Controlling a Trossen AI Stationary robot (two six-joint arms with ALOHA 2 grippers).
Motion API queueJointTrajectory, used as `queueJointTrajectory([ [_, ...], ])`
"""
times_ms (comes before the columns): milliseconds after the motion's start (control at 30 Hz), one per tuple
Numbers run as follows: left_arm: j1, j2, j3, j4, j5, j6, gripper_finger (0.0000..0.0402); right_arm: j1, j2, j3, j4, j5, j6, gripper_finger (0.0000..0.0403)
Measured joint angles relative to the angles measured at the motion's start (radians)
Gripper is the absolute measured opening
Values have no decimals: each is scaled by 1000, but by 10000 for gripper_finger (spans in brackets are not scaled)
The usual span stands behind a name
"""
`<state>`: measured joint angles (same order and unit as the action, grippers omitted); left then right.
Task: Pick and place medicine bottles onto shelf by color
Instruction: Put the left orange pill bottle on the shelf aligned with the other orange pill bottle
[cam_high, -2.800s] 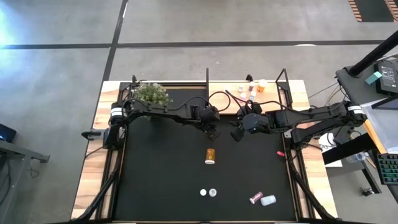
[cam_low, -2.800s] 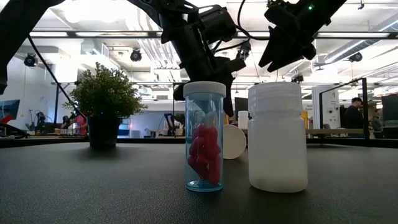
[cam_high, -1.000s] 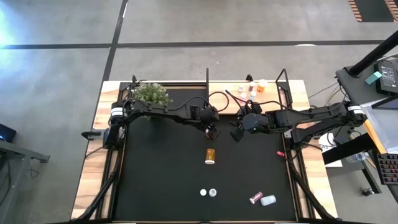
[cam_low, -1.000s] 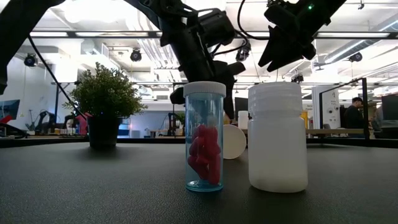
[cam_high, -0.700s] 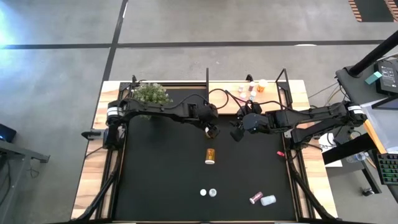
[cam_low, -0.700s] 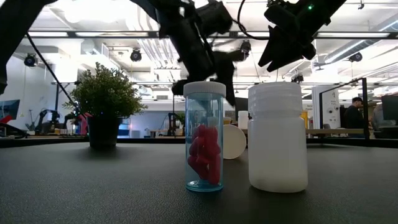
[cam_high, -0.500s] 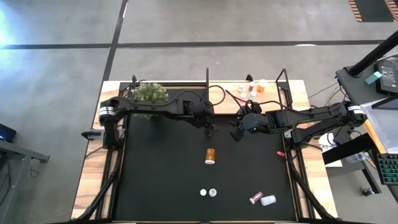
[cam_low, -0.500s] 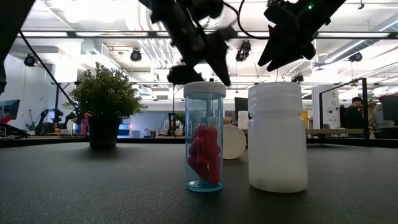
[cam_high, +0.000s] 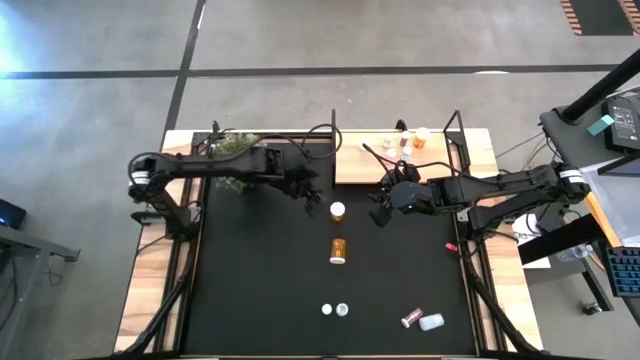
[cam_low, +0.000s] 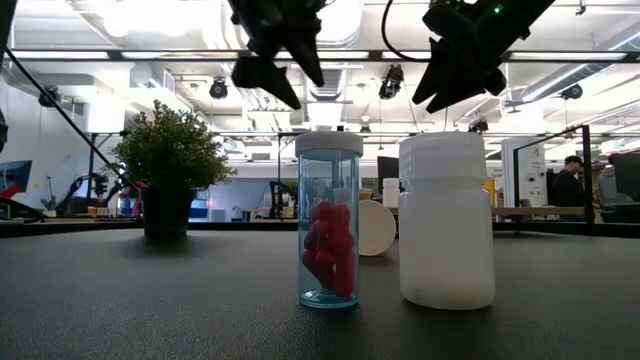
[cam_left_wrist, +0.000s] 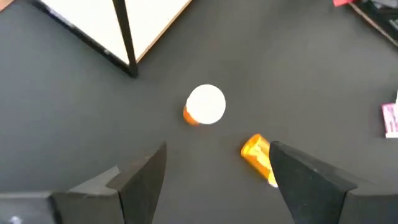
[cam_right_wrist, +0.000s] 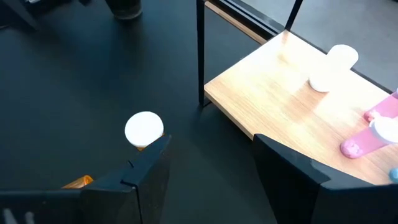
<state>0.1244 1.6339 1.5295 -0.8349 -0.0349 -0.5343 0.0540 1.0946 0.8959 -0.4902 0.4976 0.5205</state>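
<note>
The robot's two grippers are crowded around the upright orange bottle, so next the left gripper moves back toward the potted plant (cam_low: 170, 155) before the right gripper reaches for the bottle.
An orange medicine bottle (cam_high: 338, 211) with a white cap (cam_left_wrist: 206, 104) stands upright on the black mat, just in front of the shelf (cam_high: 390, 160). A second orange bottle (cam_high: 338, 250) lies on its side nearer the front. My left gripper (cam_high: 310, 195) hangs open above the mat, left of the upright bottle, holding nothing. My right gripper (cam_high: 382, 213) hovers open to that bottle's right, also holding nothing. On the wooden shelf stand a white bottle (cam_right_wrist: 333, 65) and a pink one (cam_right_wrist: 373, 134).
Near the front edge stand a clear bottle with pink pills (cam_low: 330, 230) and a white bottle (cam_low: 446, 220); a pink bottle and another white one (cam_high: 335, 309) lie to their right. A potted plant (cam_high: 240, 150) stands at the far left. The shelf's black posts (cam_high: 333, 130) rise at its corners.
My left gripper has risen and drawn back toward the table's left and far side, away from the spot in front of the shelf. The orange bottle that it covered there now stands upright and in plain view.
</note>
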Motion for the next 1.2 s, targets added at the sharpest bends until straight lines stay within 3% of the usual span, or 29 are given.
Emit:
queueJointTrajectory([
  [133, 0, -34, 0, -115, 0, 1, 267, -1, 0, 0, 13, 0, -4, 217],
  [333, -21, -83, -12, -296, 0, 1, 267, -26, 18, -1, 176, 1, -5, 217],
  [500, -53, -166, -91, -227, 2, 43, 267, -28, 21, 0, 292, 0, 3, 217],
  [700, -56, -333, -318, 133, 2, 52, 267, -32, 21, 0, 373, 0, -8, 217],
  [933, -60, -526, -672, 712, 4, 130, 267, -33, 21, 0, 379, 2, 0, 217],
  [1200, -60, -579, -990, 1347, 3, 123, 267, -49, 33, 0, 430, 0, 4, 217],
])
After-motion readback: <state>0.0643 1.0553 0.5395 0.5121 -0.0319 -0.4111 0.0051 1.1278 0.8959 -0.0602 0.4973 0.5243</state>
